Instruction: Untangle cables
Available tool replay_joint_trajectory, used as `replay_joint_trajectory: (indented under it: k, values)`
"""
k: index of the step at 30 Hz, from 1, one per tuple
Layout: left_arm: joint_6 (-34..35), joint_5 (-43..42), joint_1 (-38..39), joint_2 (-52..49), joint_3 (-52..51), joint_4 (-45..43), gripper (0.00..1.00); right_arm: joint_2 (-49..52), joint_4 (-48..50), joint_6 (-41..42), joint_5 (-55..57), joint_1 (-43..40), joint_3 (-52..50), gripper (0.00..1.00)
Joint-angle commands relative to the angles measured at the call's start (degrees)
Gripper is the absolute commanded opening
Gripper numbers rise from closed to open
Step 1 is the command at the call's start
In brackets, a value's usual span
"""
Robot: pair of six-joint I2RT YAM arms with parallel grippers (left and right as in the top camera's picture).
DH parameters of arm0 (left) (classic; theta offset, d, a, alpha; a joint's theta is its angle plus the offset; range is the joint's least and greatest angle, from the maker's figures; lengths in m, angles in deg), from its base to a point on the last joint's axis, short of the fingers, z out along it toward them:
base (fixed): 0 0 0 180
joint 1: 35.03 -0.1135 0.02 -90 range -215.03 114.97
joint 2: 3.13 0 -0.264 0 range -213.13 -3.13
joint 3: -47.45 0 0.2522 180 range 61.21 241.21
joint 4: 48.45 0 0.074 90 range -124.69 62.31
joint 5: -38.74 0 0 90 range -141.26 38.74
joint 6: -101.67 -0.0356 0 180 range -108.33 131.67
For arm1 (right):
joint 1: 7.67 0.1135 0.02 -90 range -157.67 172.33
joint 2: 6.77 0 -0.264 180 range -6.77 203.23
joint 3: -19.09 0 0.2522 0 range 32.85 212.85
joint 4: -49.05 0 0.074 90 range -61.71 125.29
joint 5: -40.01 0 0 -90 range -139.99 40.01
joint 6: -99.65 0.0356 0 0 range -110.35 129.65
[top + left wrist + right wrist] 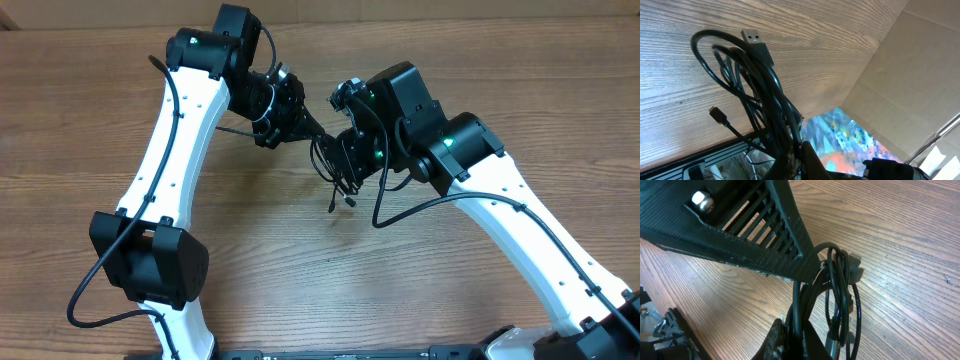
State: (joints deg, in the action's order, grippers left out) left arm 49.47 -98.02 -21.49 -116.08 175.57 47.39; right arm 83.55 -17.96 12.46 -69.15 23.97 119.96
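The same bunched loops [325,158] are pinched in both my grippers, so next I will let the cables drop onto the wooden table [358,218] and grab an outer loop with my left gripper.
The cables [335,160] are thin black cords bunched in a tangle, held above the wooden table between both arms. My left gripper [310,128] comes in from the upper left and is shut on the cables. In the left wrist view the strands [765,100] rise from the jaws, with a USB plug [756,41] at the top and a small plug [716,114] at the left. My right gripper [350,155] is shut on the same bundle from the right. In the right wrist view the loops [837,295] stand up out of its jaws beside the left gripper's ribbed finger [750,225].
The wooden table [300,260] lies below. A loose cable end [340,198] dangles toward it. The arms' own thicker black wires [420,205] curve along the white links. A cardboard wall [920,75] stands past the table's far edge.
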Motion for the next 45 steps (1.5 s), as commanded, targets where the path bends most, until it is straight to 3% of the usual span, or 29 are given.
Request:
replay_joint_trajectory:
  k: [1,9,13,16,24,27,29,32,35,37,39,41,45]
  values:
    - [0.20,0.11,0.33,0.22,1.18,0.20,0.04,-0.61,0.28,0.15,0.09,0.22,1.68,0.04]
    - [1.46,-10.67,-2.25,0.24,2.93,-4.31,0.04,-0.61,-7.15,4.92,15.30,0.11,1.68,0.04]
    - [4.37,-7.65,-4.24,0.24,4.39,-5.64,0.04,-0.61,-11.13,8.41,20.11,-0.13,1.68,0.04]
    - [6.03,-6.64,-5.44,0.24,5.18,-5.73,0.04,-0.61,-12.66,9.68,19.87,-0.50,1.68,0.38]
    - [6.14,-3.89,-5.40,0.24,6.34,-5.38,0.04,-0.61,-9.35,9.57,12.74,-0.59,1.68,0.41]
    - [6.14,0.79,-5.09,0.24,6.34,-4.09,0.04,-0.61,-8.72,9.66,13.57,-0.92,1.70,0.55]
    - [6.16,5.38,-4.85,0.24,6.34,-2.64,0.04,-0.61,-9.01,11.61,13.86,-2.38,1.70,0.56]
    - [6.12,14.95,-4.20,0.24,6.34,0.48,0.10,-0.61,-10.75,15.67,13.88,-5.81,1.70,0.59]
    - [4.61,23.04,-3.21,0.20,6.14,3.87,0.19,-0.59,-13.99,15.80,12.98,-9.70,1.40,0.77]
    - [0.68,27.39,-1.92,0.17,5.73,5.42,0.31,-0.59,-15.37,14.56,12.57,-11.39,0.61,0.78]
    - [-3.85,30.58,-0.09,0.17,4.92,6.75,0.58,-0.59,-16.06,13.51,11.50,-12.28,-0.98,0.77]
    - [-5.46,32.46,2.49,0.17,2.95,7.30,0.60,-0.59,-15.87,13.73,11.30,-12.33,-2.47,0.78]
    - [-5.64,34.84,8.68,0.17,-5.05,4.42,0.67,-0.57,-13.62,15.47,11.34,-12.33,-5.38,1.00]
